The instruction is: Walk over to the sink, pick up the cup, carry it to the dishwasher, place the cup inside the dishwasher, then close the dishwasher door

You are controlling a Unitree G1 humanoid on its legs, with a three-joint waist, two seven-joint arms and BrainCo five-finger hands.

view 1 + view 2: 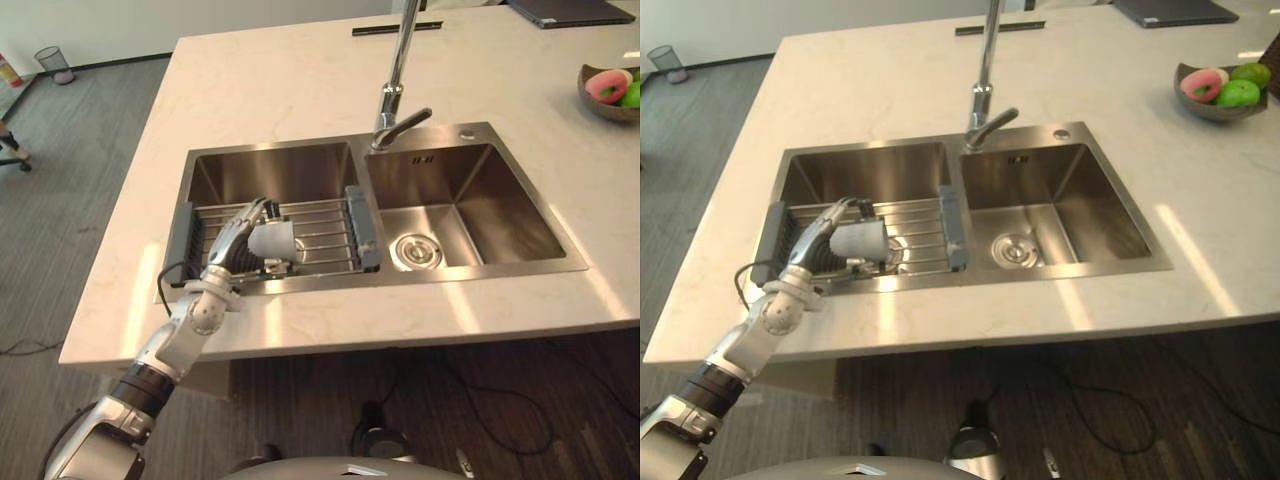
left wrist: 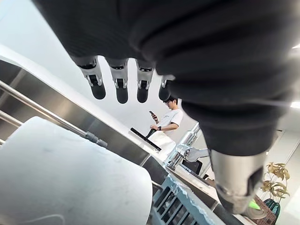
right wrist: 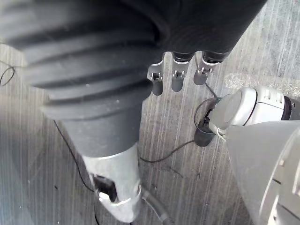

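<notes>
The cup (image 1: 272, 241) should be empty when I lift it out, because it is lying on its side across the open wire rack (image 1: 324, 235).
A pale grey cup (image 1: 272, 241) lies on its side on a wire rack (image 1: 325, 235) set across the left basin of the steel double sink (image 1: 270, 170). My left hand (image 1: 232, 248) reaches over the counter's front edge into that basin and sits against the cup's left side. In the left wrist view its fingers (image 2: 122, 89) are straight above the cup (image 2: 70, 178) and the thumb (image 2: 236, 183) stands apart, so the hand is open. My right hand (image 3: 176, 79) hangs over the floor with relaxed fingers and holds nothing.
A tall faucet (image 1: 395, 95) rises between the basins; the right basin has a drain (image 1: 417, 250). A bowl of fruit (image 1: 610, 92) sits at the counter's right edge. A person (image 2: 166, 123) stands beyond the counter. A small bin (image 1: 54, 63) stands on the floor at the far left.
</notes>
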